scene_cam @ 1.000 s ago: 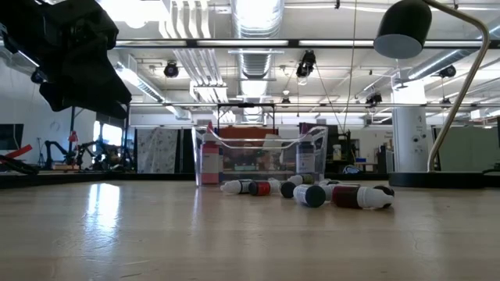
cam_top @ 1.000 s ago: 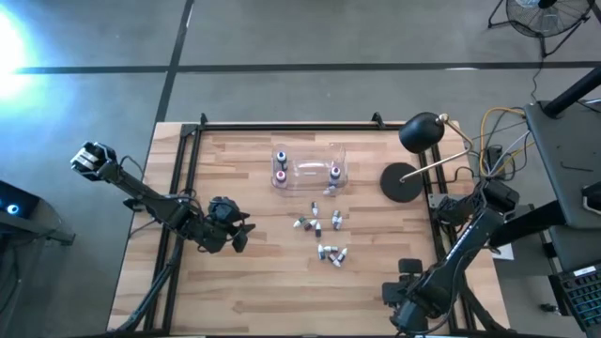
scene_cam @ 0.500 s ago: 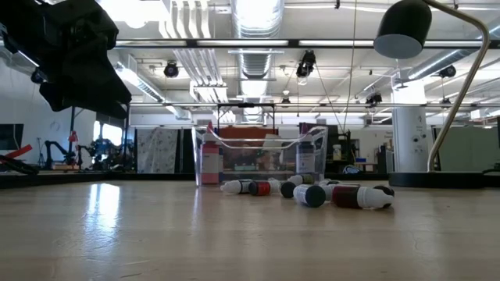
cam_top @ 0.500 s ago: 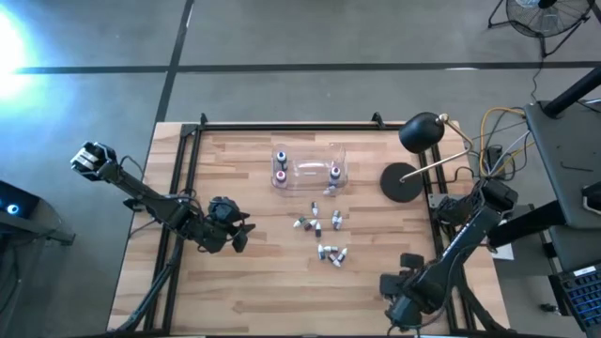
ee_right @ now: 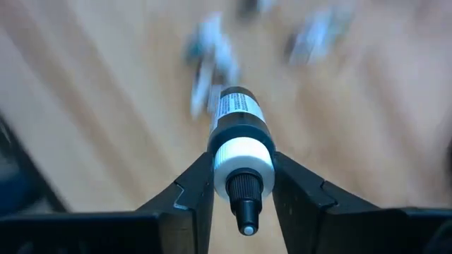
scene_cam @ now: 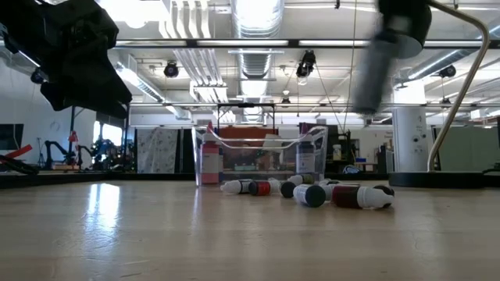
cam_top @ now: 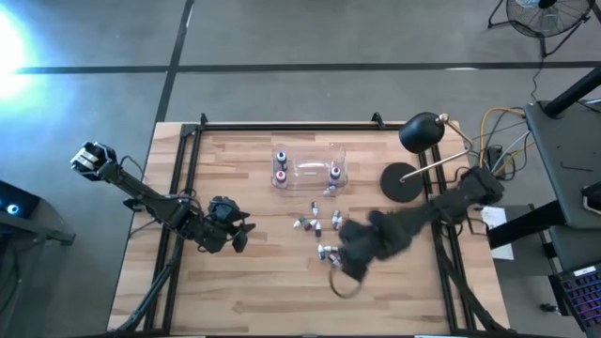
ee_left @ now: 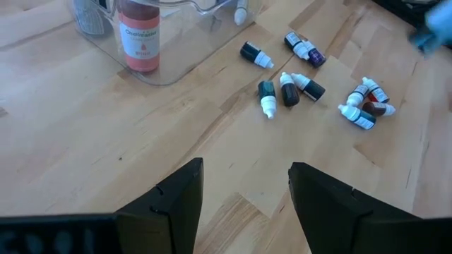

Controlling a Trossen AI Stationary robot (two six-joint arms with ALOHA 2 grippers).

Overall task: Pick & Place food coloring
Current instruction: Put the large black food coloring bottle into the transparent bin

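The dark bottle is hanging base down by its white collar [ee_right: 242,156]. My right gripper should keep going to the clear box's open bottom [cam_top: 317,165] and let go of the bottle upright there.
Several small food coloring bottles [cam_top: 320,228] lie on their sides on the wooden table, also seen in the left wrist view [ee_left: 296,85] and the low view [scene_cam: 312,191]. My right gripper [cam_top: 349,261], blurred, hangs above them and is shut on one dark bottle [ee_right: 239,120] with a white collar and black tip. The clear plastic box [cam_top: 312,167] stands farther back with three bottles upright in it. At the table's left, my left gripper [ee_left: 244,190] waits open with nothing between its fingers. My right gripper pinches the bottle at its white collar [ee_right: 242,156], just below the black tip, between its two fingers [ee_right: 198,185]. The fingers point steeply down. The bottle lies along them, tip toward the wrist and base toward the table, lifted clear.
A black desk lamp [cam_top: 406,180] stands on its round base at the table's right, its shade [cam_top: 422,131] over the far right corner. A dark frame [cam_top: 282,124] runs along the table's far edge. Bare wood [cam_top: 282,291] lies between the bottles and the near edge.
My right gripper has swung from the table's near right corner toward the left and far side, rising, and now hangs over the loose bottles. Most of the move came in the last half second. The loose bottles and the box have not shifted.
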